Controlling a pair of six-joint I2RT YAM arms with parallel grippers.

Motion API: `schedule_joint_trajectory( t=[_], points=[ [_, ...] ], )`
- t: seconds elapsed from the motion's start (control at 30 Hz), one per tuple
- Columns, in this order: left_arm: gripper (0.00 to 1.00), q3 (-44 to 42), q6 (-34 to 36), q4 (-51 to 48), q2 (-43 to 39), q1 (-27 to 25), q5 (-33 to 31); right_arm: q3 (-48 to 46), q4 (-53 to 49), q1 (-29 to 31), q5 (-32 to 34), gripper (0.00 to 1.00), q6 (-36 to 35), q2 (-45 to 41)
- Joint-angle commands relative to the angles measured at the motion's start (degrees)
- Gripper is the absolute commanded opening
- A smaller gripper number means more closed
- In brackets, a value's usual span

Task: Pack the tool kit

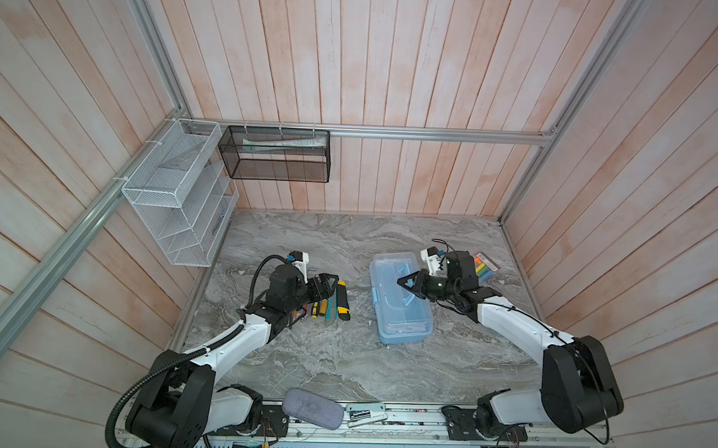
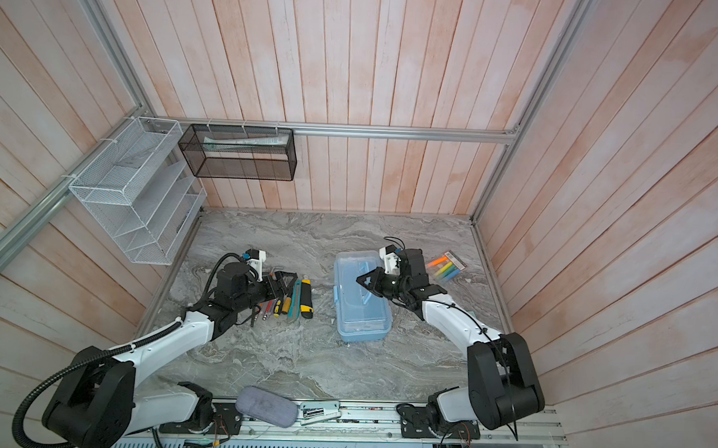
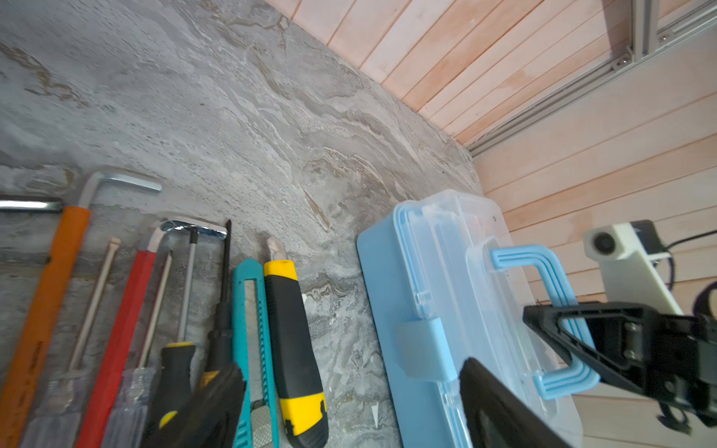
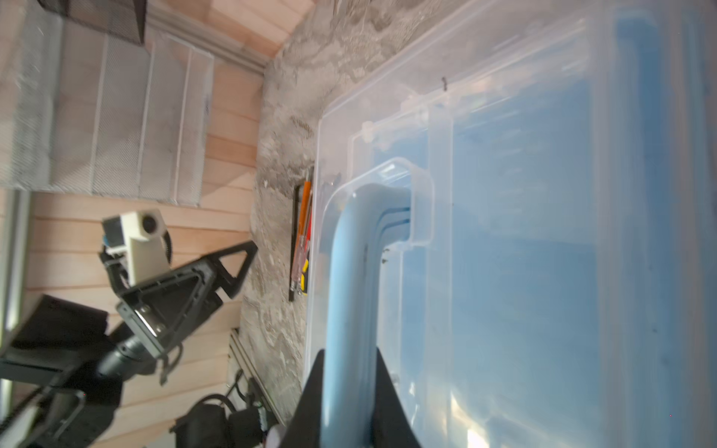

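Note:
The latch (image 3: 425,349) is keeping the clear lid on the box. My right gripper should tip the box by its handle (image 3: 556,280) while my left gripper opens the latch.
The tool kit's light-blue box (image 1: 403,318) (image 2: 361,316) lies on the marble table with its clear lid down and the latch (image 3: 421,345) facing the tools. My right gripper (image 4: 349,360) (image 1: 406,287) is shut on the box's blue handle (image 4: 349,271) (image 3: 516,258). Left of the box the tools lie in a row: a yellow-black utility knife (image 3: 295,341) (image 1: 342,301), a teal cutter (image 3: 248,310), screwdrivers (image 3: 176,360) and hex keys with orange and red sleeves (image 3: 50,291). My left gripper (image 3: 351,364) (image 1: 327,284) hovers open over the row's far end, holding nothing.
A pack of bright markers (image 1: 486,266) lies behind the right arm near the right wall. A grey fabric pouch (image 1: 312,408) and a small white item (image 1: 365,414) sit at the front edge. A white wire rack (image 1: 179,192) and a black mesh basket (image 1: 275,155) hang at the back left.

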Motion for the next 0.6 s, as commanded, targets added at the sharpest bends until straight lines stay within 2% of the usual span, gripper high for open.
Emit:
schedule_joint_trajectory(
  t=[0.0,0.13,0.3,0.57],
  points=[
    [0.89,-1.8,-5.4,10.5,2.2,-0.6,6.8,-3.1,21.8,-4.0,-12.4,0.0,14.4,-1.0],
    [0.89,-0.6,-7.8,15.0,4.8,-3.1,9.7,-2.2,21.0,-5.3,-14.4,0.0,15.5,-1.2],
    [0.89,0.9,-9.7,18.8,7.7,-5.4,11.6,-6.0,33.8,-6.2,-17.8,0.0,24.2,0.7],
    [0.87,1.1,-12.8,25.2,10.8,-5.7,15.0,-13.1,61.5,-7.1,-22.0,0.0,40.0,8.4]
  ],
)
